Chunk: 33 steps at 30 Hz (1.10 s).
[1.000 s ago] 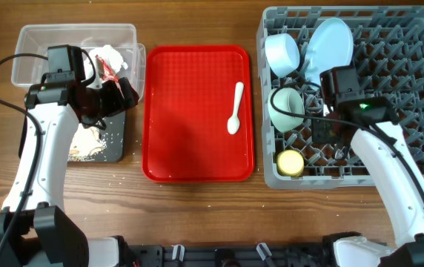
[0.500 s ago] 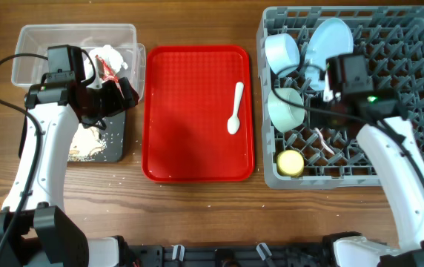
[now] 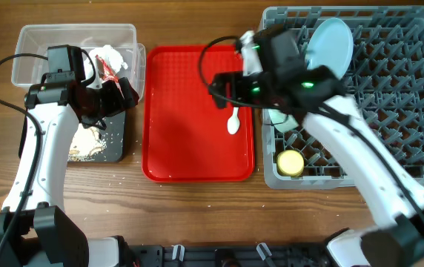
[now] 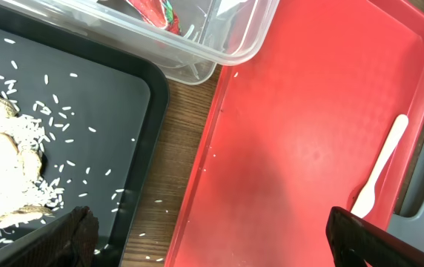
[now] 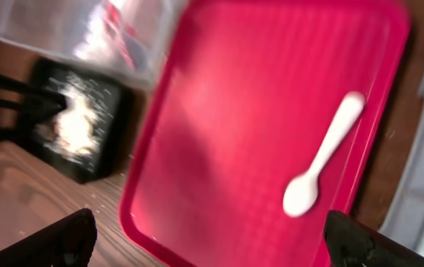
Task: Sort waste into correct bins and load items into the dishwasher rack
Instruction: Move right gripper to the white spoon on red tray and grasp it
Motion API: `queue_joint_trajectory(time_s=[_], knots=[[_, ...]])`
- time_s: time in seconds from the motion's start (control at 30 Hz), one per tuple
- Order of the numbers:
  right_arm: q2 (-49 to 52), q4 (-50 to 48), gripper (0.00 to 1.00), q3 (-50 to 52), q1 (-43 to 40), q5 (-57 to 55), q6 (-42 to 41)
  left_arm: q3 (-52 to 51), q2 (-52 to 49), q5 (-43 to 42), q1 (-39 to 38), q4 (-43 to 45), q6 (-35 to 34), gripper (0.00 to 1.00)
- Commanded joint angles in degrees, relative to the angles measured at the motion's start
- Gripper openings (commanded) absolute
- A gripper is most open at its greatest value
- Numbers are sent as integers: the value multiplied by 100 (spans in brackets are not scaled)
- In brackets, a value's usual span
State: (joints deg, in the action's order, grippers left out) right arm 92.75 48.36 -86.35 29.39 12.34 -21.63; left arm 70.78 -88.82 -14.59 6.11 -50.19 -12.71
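Observation:
The white spoon point(image 3: 234, 119) is alone on the red tray with its wide end point(image 3: 233, 125) toward the robot's open fingers, so the right gripper should keep going down until they are on both sides of that end of the spoon.
A white spoon point(image 3: 235, 119) lies on the right half of the flat red tray point(image 3: 186, 148). My right gripper point(image 3: 225, 85) hovers open and empty high above the tray. The right wrist view is blurred; it shows the spoon point(image 5: 323, 167) ahead of the wide-apart fingertips point(image 5: 45, 241), with my right gripper point(image 5: 212, 248) empty. My left gripper point(image 3: 116, 95) stands open and empty over the edge between the clear tub point(image 3: 30, 44) and the black tray point(image 3: 114, 144). The tub holds the red-and-white wrapper point(image 4: 156, 11), and rice and scraps point(image 4: 4, 148) lie on the black tray. The left wrist view also shows the spoon point(image 4: 379, 174).
The grey rack point(image 3: 397, 96) fills the right side and holds a pale blue plate point(image 3: 329, 41), a mint bowl point(image 3: 282, 119) partly under my right arm, and a yellow cup point(image 3: 290, 162). Loose rice grains lie on the wood point(image 4: 175, 185) between the black tray and the red tray.
My right gripper opened over the rack, then swung left out of the rack to above the spoon on the red tray. The left arm has not moved.

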Motion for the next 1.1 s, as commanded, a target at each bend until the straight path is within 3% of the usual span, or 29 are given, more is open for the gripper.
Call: queue_joint_trajectory(time_s=[0.0,0.33,0.47,0.73,0.97,1.07], knots=[[481,262,100,-24,210,-1217,-824,81,74,35,28,-4,52,100],[1300,-295,100,363,234,-686,-1008,81,74,35,28,-4,52,100],[1550,-535,85,627,234,-678,-1360,81,74,35,28,-4,52,100],[2321,-614,76,647,232,-802,-1611,81,74,35,28,-4,52,100],[2470,-754,62,649,232,-979,-1891,81,74,35,28,-4,52,100],[2579,-765,61,649,225,-975,-1912,81,74,35,28,-4,52,100]])
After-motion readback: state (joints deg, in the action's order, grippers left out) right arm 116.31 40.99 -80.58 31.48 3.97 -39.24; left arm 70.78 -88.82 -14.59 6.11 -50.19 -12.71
